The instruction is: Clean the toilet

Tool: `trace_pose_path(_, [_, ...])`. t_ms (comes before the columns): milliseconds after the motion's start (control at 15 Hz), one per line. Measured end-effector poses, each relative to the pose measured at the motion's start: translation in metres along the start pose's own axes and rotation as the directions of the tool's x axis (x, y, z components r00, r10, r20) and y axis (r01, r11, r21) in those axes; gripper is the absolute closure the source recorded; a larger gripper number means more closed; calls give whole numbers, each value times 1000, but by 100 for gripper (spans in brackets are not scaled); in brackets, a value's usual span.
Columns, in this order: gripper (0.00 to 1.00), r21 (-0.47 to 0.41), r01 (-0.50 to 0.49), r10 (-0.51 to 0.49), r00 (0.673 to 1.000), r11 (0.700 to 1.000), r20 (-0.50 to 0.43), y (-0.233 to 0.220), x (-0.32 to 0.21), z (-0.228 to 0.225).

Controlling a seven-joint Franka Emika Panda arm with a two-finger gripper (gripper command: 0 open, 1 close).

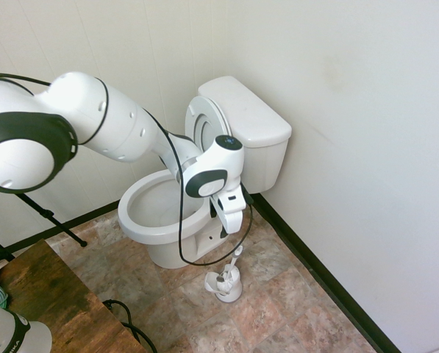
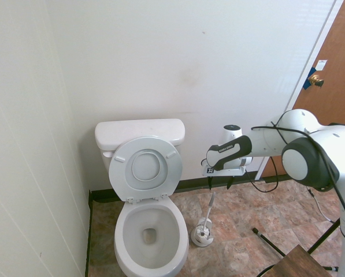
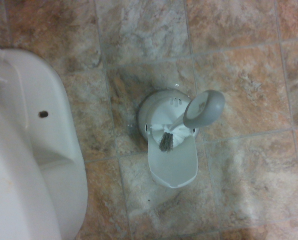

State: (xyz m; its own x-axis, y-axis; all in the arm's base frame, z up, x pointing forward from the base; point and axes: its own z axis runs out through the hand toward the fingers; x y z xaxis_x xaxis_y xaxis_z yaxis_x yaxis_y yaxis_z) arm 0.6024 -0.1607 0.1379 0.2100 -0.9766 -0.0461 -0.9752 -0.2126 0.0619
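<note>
The white holder opens wide around the toilet brush's bristles [image 1: 221, 279], so the toilet brush will slip out when I lift its handle, leaving the holder standing.
The white toilet [image 1: 156, 209] stands against the back wall with its seat and lid [image 2: 144, 167] raised against the tank [image 2: 138, 134]; the bowl [image 2: 152, 236] is uncovered. Beside its base on the floor, a toilet brush [image 2: 210, 208] with a grey-tipped handle leans in a small white holder [image 2: 202, 235]. My gripper [image 2: 219, 183] hangs pointing down above the brush handle, open, with nothing between its fingers. In the wrist view the handle top [image 3: 203, 108] and holder [image 3: 171, 150] lie almost straight below, with the toilet base [image 3: 29, 150] beside them.
The floor [image 1: 278, 309] is brown stone-look tile with black baseboard [image 1: 329, 283] along white walls. A wooden surface [image 1: 50, 301] stands at the near side. A brown door [image 2: 334, 75] with a brass knob is on the far side of the arm.
</note>
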Motion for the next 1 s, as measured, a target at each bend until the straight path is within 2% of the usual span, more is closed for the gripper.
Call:
trace_pose_path(133, [0,5,-50,50,999,999,18,-12,9,40])
trace_pose_path(333, [0,25,-131,130,991,991,21,-33,33,78])
trace_pose_path(733, [0,20,-228,227,973,973,33,-57,59,128])
trace_pose_path(800, [100,17,-233,232,972,972,35,-59,60,132])
trace_pose_path(1000, [100,10,-247,247,968,969,42,-62,67,137])
